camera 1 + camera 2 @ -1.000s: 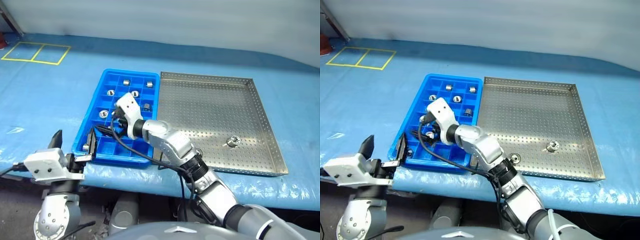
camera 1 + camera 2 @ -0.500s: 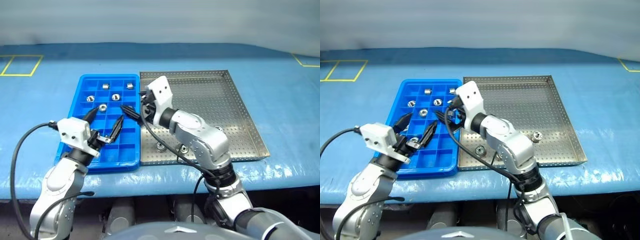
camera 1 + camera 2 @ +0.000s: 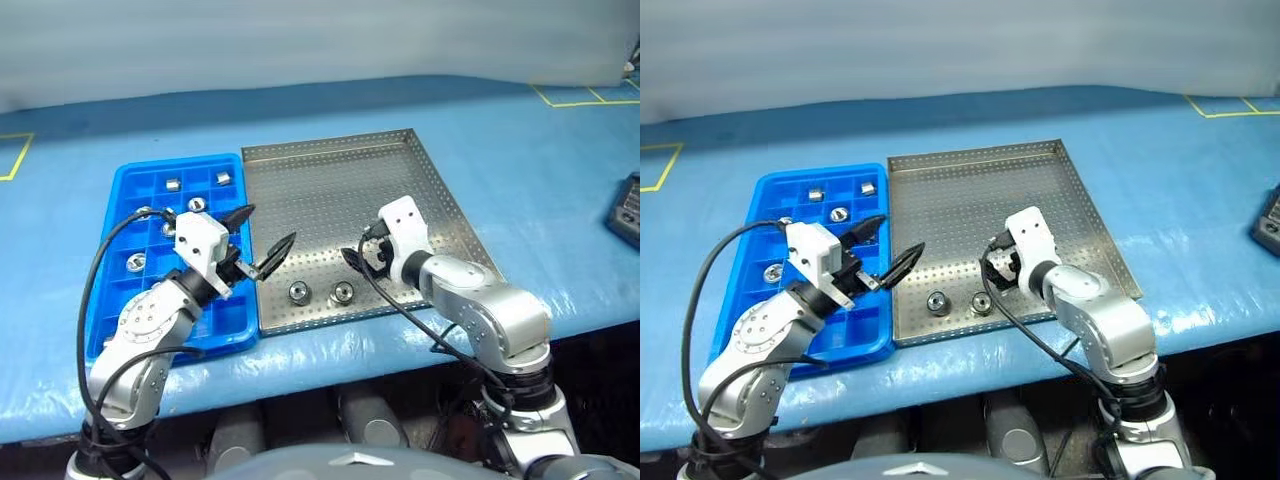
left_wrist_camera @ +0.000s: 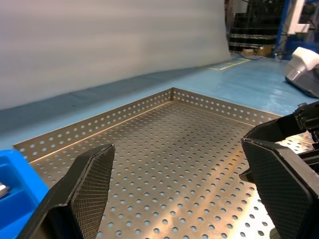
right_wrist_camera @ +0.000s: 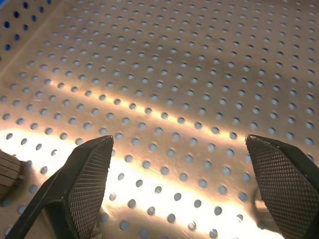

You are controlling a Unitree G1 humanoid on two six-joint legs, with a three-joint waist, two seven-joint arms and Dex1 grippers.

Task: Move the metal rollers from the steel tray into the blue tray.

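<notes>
My right gripper's finger is beside the metal roller (image 5: 263, 212), which stands clear of the other rollers (image 3: 342, 292), so I should keep moving the open fingers over until they straddle it.
The steel tray (image 3: 340, 190) lies at the centre of the table with the blue tray (image 3: 215, 315) touching its left side. Two metal rollers (image 3: 297, 292) (image 3: 342, 292) stand near the steel tray's front rim. Several more rollers (image 3: 172, 184) sit in the blue tray's far compartments. My left gripper (image 3: 268, 225) hovers open and empty over the seam between the trays. My right gripper (image 3: 362, 258) is open above the steel tray's floor, just right of the two rollers. In the right wrist view its fingers (image 5: 87, 174) stand wide apart, with one roller (image 5: 7, 172) at the edge.
A blue cloth covers the table, and its front edge runs just below both trays. A dark device (image 3: 625, 205) lies at the far right. Yellow tape lines (image 3: 580, 95) mark the back right corner. The left wrist view shows the right gripper's housing (image 4: 305, 57).
The camera has swung right. My right gripper moved from over the blue tray rightward and down to the steel tray. My left gripper moved across to the trays' seam.
</notes>
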